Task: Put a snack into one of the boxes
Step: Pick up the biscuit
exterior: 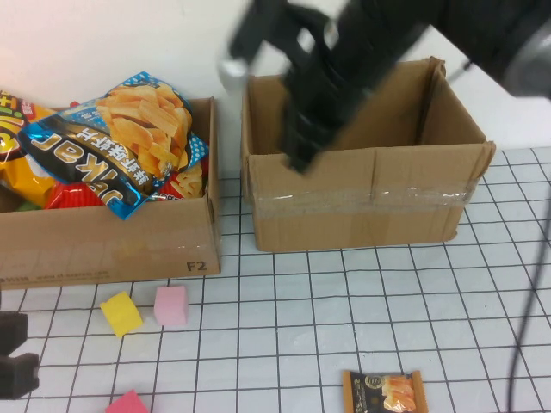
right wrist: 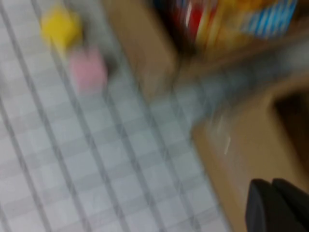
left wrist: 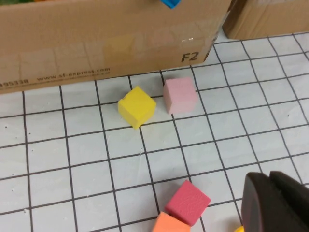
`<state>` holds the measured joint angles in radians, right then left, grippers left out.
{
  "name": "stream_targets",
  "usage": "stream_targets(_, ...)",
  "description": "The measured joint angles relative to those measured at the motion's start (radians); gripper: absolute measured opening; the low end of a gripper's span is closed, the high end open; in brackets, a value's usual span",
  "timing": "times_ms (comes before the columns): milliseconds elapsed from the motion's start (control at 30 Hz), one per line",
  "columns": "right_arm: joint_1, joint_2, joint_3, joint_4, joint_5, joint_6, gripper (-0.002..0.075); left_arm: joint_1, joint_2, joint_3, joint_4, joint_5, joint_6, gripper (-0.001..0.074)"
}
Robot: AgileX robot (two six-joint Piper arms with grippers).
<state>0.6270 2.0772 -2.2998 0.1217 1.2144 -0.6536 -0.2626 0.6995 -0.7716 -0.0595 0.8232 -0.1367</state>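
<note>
My right gripper is still shut and nearing the snack packet, which lies flat and clear of the cubes, and should open next and keep on until the fingers straddle its sides.
A small brown and orange snack packet lies flat on the gridded table near the front edge. The left cardboard box is full of snack bags, with a blue chips bag on top. The right cardboard box is open. My right gripper is blurred over that box's front left corner, and its fingers are together with nothing between them. My left gripper is raised over the front left of the table, shut and empty.
A yellow foam cube and a pink one lie in front of the left box, also in the left wrist view. A red cube with an orange one beside it lies near the left gripper.
</note>
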Motion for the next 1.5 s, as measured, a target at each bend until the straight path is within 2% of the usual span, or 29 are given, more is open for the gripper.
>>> stream_targets(267, 0.0, -0.282, 0.545, -0.04, -0.015, -0.104, 0.0003, 0.0, 0.002, 0.013, -0.01, -0.119, 0.028, -0.0002)
stream_targets(467, 0.0, -0.476, 0.926, -0.036, -0.222, -0.151, 0.0002, 0.0, 0.042, 0.087, -0.014, -0.228, 0.044, -0.0002)
stream_targets(700, 0.0, -0.5, 1.184, -0.003, -0.373, -0.212, 0.0022, 0.0, 0.117, 0.17, -0.016, -0.265, 0.076, -0.0001)
stream_targets(767, 0.0, -0.483, 1.208, 0.03, -0.376, -0.239, 0.0099, 0.0, 0.12, 0.171, -0.016, -0.267, 0.08, -0.0001)
stream_targets(967, 0.0, -0.426, 1.215, 0.107, -0.443, -0.325, 0.0547, 0.0, 0.121, 0.171, -0.016, -0.268, 0.089, -0.0002)
stream_targets(1033, 0.0, -0.397, 1.215, 0.111, -0.466, -0.369, 0.0626, 0.0, 0.121, 0.171, -0.016, -0.26, 0.089, -0.0002)
stream_targets(1167, 0.0, -0.324, 1.215, 0.126, -0.488, -0.429, 0.068, 0.0, 0.121, 0.171, -0.016, -0.247, 0.093, -0.0002)
stream_targets(1500, 0.0, -0.192, 1.215, 0.13, -0.576, -0.464, 0.0691, 0.0, 0.121, 0.171, -0.018, -0.243, 0.094, -0.0002)
